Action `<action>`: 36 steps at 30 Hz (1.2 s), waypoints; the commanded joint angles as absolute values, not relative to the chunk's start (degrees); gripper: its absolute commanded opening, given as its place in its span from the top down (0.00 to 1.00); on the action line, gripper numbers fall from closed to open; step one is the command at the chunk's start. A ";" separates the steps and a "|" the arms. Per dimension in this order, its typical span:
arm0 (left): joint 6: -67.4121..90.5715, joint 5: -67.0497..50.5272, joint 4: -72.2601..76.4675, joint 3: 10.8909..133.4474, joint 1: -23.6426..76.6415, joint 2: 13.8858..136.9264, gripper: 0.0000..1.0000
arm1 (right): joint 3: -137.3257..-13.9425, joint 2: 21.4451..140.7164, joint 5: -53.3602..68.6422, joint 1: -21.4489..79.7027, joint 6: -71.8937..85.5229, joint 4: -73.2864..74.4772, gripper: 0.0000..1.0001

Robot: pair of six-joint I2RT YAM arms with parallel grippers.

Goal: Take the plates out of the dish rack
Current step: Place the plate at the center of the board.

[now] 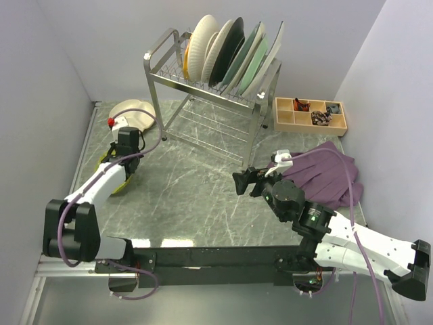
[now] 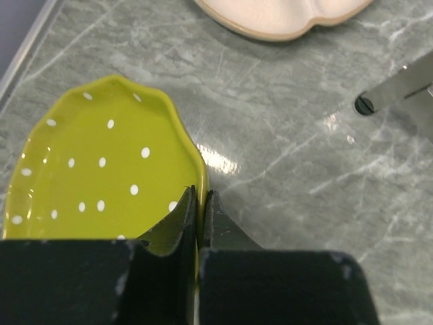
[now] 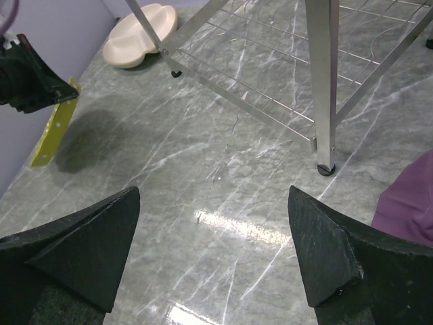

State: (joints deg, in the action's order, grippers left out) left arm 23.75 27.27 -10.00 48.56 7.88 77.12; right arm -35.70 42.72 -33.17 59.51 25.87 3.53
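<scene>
My left gripper is holding the dotted plate (image 3: pixel 53 135) low over open tabletop (image 3: pixel 88 147), clear of the cream divided plate. It should carry on lowering the dotted plate until that rests there, then let go.
The dish rack (image 1: pixel 259 128) stands at the back of the table with several plates (image 1: pixel 230 57) upright in its top tier. A cream divided plate (image 1: pixel 132 112) lies flat left of the rack, also in the left wrist view (image 2: pixel 284 17). My left gripper (image 2: pixel 201 196) is shut on the rim of a yellow-green scalloped dotted plate (image 2: pixel 101 162). In the right wrist view the dotted plate (image 3: pixel 54 132) hangs tilted on edge just above the table, over its shadow. My right gripper (image 3: pixel 213 250) is open and empty over bare table in front of the rack.
A wooden compartment tray (image 1: pixel 310 115) sits right of the rack. A purple cloth (image 1: pixel 328 172) lies at the right, behind my right arm. The rack's front leg (image 3: pixel 323 81) stands ahead of my right gripper. The left wall runs close beside my left arm.
</scene>
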 commanded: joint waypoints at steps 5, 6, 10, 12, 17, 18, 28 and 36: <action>17.06 38.40 -2.81 55.72 8.09 86.55 0.99 | -37.44 42.27 -34.19 60.03 25.58 1.84 0.05; 16.53 38.84 -2.73 56.51 8.09 87.36 0.99 | -37.53 42.28 -34.10 60.03 25.66 1.85 0.04; 11.79 38.85 -0.35 55.46 8.09 89.12 0.99 | -37.18 41.92 -33.58 60.03 25.66 1.58 0.05; 10.03 37.71 3.67 53.54 8.00 89.56 0.99 | -37.27 41.92 -33.49 60.03 25.58 1.50 0.04; 4.83 43.31 2.73 52.91 8.00 96.74 0.99 | -37.62 42.71 -34.01 60.03 25.58 1.84 0.05; 4.40 44.11 2.64 53.00 8.00 97.64 0.99 | -37.62 42.71 -34.01 60.03 25.66 2.02 0.04; 2.20 42.63 4.75 51.68 7.91 100.19 0.94 | -37.79 43.42 -34.10 60.03 25.49 1.85 0.05; 2.55 36.74 2.12 54.66 5.62 100.99 0.63 | -37.53 42.54 -34.19 60.03 25.49 1.85 0.04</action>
State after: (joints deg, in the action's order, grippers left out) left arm 4.16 38.35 1.50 51.31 6.55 101.27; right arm -35.70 43.33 -33.19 59.64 25.85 3.44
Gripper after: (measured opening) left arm 0.262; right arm 0.955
